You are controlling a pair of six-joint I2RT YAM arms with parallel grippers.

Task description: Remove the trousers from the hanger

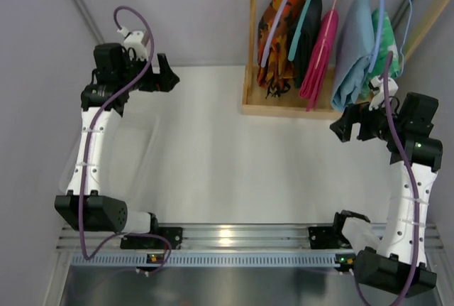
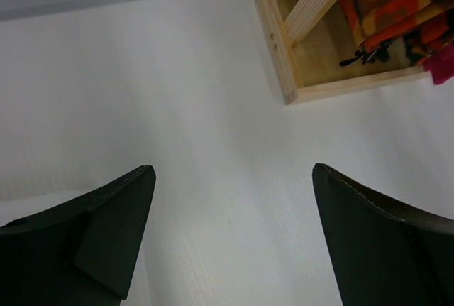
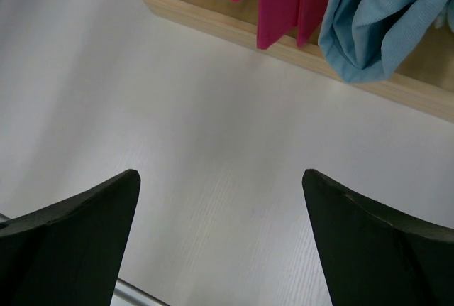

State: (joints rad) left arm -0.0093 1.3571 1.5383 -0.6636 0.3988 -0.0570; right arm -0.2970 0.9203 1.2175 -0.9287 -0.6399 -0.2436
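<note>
The pale lilac hanger's bar (image 1: pixel 267 54) stands clear in front of the orange trousers, so my left gripper should keep moving up and close on that bar (image 1: pixel 280 18).
The orange trousers (image 1: pixel 280 33) with dark and yellow blotches hang folded over the pale lilac hanger (image 1: pixel 273 33) at the left end of a wooden rack, with their dark drawstrings dangling below. They also show at the top right of the left wrist view (image 2: pixel 397 8). My left gripper (image 1: pixel 167 75) is open and empty, raised over the table well left of the rack; its jaws are wide apart in its wrist view (image 2: pixel 234 171). My right gripper (image 1: pixel 344 125) is open and empty, just in front of the rack's right end, and shows wide apart in its own view (image 3: pixel 220 175).
The wooden rack base (image 1: pixel 284 109) and its upright post (image 1: pixel 252 29) stand at the back. To the right of the trousers hang a black garment (image 1: pixel 310 33) on a teal hanger, a pink garment (image 1: pixel 319 57), a light blue garment (image 1: pixel 355 57) and a green one (image 1: pixel 385 43).
</note>
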